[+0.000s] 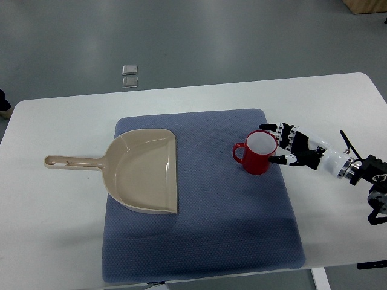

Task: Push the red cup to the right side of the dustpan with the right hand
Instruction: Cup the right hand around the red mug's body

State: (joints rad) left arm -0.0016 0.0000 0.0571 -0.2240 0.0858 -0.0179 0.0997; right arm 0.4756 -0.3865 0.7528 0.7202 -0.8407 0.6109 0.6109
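Note:
The red cup's handle [237, 153] faces the beige dustpan. The red cup will stay upright as it slides and will bring its handle to the dustpan's edge when I push.
A red cup [258, 153] with a white inside stands upright on the blue mat [199, 241], its handle pointing left. To its left lies a beige dustpan [145, 172], handle reaching left onto the white table. My right hand [283, 145] comes in from the right edge and sits against the cup's right side, fingers spread and touching its rim and wall without closing around it. No left arm shows.
The white table [54, 229] extends past the mat on all sides but the front, its right edge near my forearm [354, 169]. Two small clear squares [129, 75] lie on the grey floor beyond the table's far edge.

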